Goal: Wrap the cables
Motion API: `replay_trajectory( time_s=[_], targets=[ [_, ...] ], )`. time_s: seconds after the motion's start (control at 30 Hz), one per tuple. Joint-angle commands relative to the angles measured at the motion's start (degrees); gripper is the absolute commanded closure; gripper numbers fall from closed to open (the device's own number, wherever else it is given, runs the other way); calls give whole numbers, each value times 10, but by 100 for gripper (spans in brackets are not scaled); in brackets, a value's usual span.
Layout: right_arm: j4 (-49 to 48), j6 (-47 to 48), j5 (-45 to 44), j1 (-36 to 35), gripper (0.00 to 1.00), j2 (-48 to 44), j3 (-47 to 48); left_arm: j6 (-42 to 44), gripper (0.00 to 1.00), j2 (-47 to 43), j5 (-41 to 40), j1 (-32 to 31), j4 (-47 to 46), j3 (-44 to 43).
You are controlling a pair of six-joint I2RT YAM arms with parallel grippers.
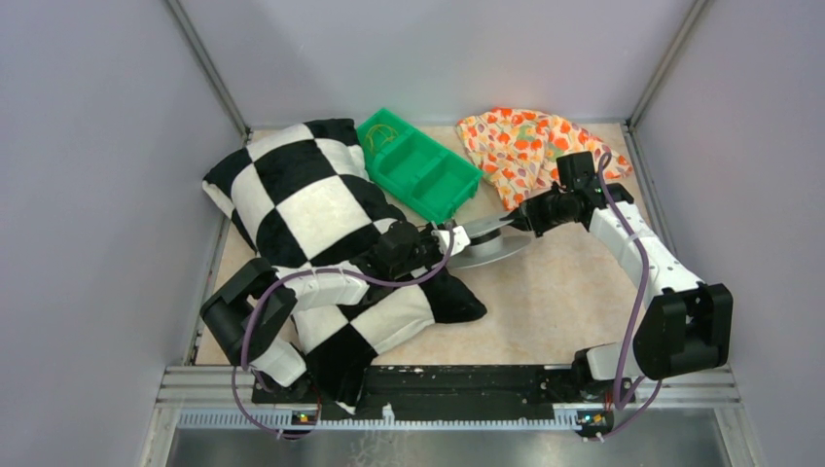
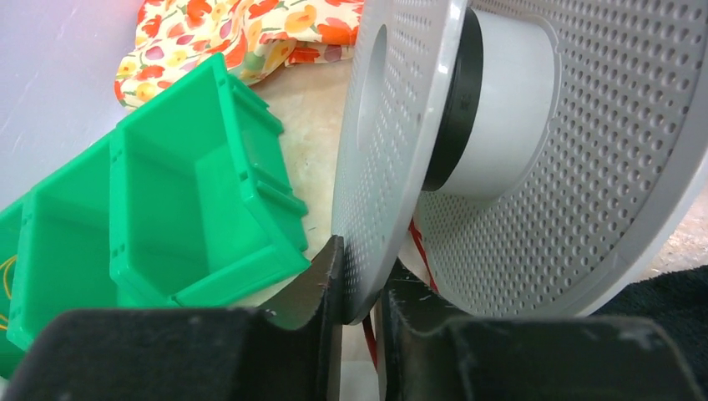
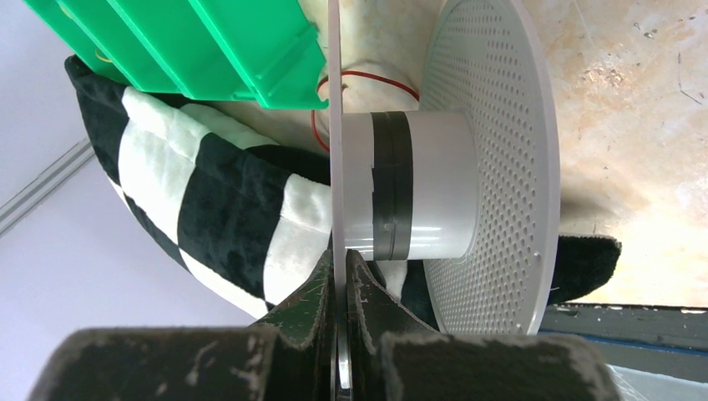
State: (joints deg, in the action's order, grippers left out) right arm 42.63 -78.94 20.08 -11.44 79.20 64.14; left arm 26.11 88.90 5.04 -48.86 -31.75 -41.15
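The red cable (image 3: 381, 78) is loose behind and both grippers are on the spool's edge (image 1: 485, 227), so next my right gripper lets go of the spool's edge and grabs the red cable before wrapping it.
A white spool (image 1: 486, 243) with two perforated flanges hangs between my two grippers, above the table. My left gripper (image 1: 449, 238) comes from the left and its jaws (image 2: 361, 288) clamp the rim of one flange (image 2: 392, 125). My right gripper (image 1: 520, 219) is shut on the opposite edge of the thin flange (image 3: 336, 100), its fingertips (image 3: 341, 263) pinching it flat. The cable is a very thin red wire: a short stretch (image 2: 415, 242) shows between the flanges by my left fingers, and a loose loop (image 3: 371, 77) curls behind the hub (image 3: 434, 184). The hub is wrapped with a band of black tape.
A green divided bin (image 1: 418, 165) lies just behind the spool, with a thin yellow loop (image 1: 381, 139) in its far compartment. A black-and-white checkered pillow (image 1: 302, 204) covers the left side under my left arm. A floral cloth (image 1: 525, 141) lies at the back right.
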Motion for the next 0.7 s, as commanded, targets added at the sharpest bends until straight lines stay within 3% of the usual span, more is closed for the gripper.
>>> replay_trajectory(
  time_s=[0.0,0.13,0.3,0.53,0.67],
  targets=[
    [30,10,-13,-2,100,13,-7,-14,81,-12,18,0,-25,-13],
    [27,10,-11,-2,100,9,-7,-16,100,-14,24,0,-11,-19],
    [0,16,-3,0,100,1,-16,-21,100,-16,28,1,34,-44],
    [9,72,-39,5,61,-19,41,-54,100,-31,23,10,96,-68],
    [-9,116,-48,25,44,-49,69,-73,100,-64,39,20,97,-50]
  ],
)
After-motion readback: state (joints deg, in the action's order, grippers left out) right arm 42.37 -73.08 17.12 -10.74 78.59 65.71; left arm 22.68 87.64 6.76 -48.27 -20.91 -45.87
